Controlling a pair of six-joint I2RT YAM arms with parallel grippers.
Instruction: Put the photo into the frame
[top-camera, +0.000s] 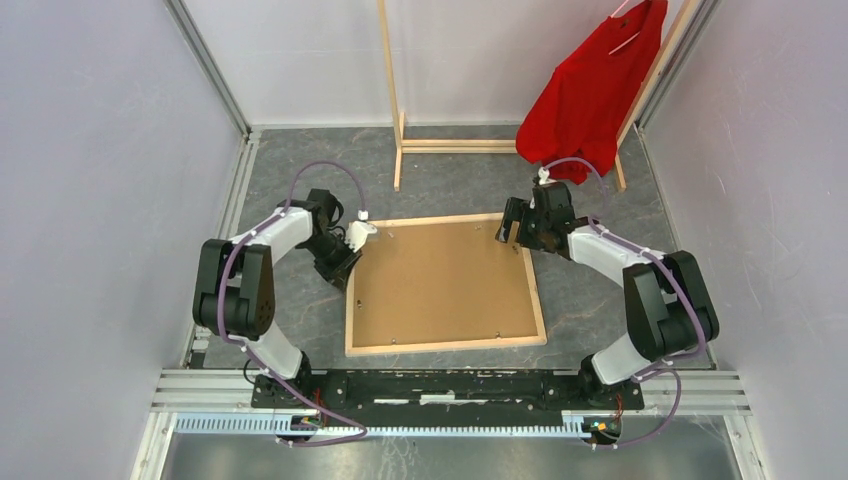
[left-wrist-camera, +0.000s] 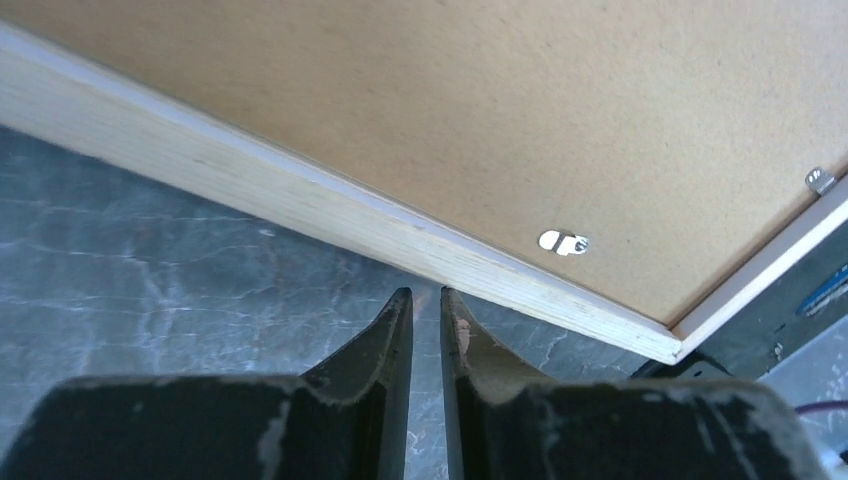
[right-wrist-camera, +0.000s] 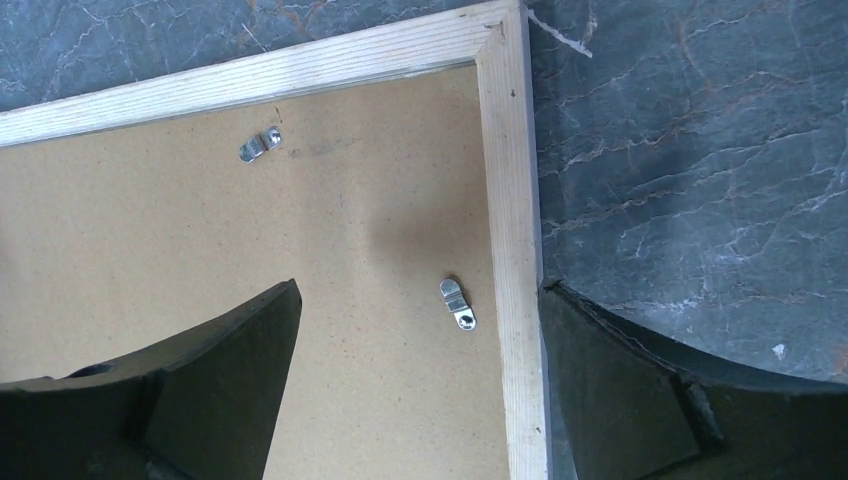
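The clip (left-wrist-camera: 565, 243) by my left gripper is short of the rail, so next my left gripper braces the rail (left-wrist-camera: 435, 258) while my right gripper turns the clip over it.
The frame (top-camera: 445, 345) lies face down on the grey table, light wood back up. The photo (top-camera: 440, 280) sits inside it and shows only its plain brown board back. My left gripper (top-camera: 352, 262) is at the frame's left rail (left-wrist-camera: 300, 205), low over the table. Its jaws are almost together with nothing between them (left-wrist-camera: 427, 292), and the tips nearly reach the rail's outer edge. My right gripper (top-camera: 512, 232) hovers over the far right corner, open wide (right-wrist-camera: 420, 290). One finger is over the board (right-wrist-camera: 200, 230) and the other is outside the right rail (right-wrist-camera: 508, 200).
Small metal turn clips (right-wrist-camera: 458, 302) (right-wrist-camera: 259, 146) (left-wrist-camera: 564, 242) lie on the board near the rails. A wooden clothes rack (top-camera: 395, 100) with a red shirt (top-camera: 590, 90) stands at the back. Walls close in on the left and right, and the arms' mounting rail (top-camera: 450, 385) runs along the near edge.
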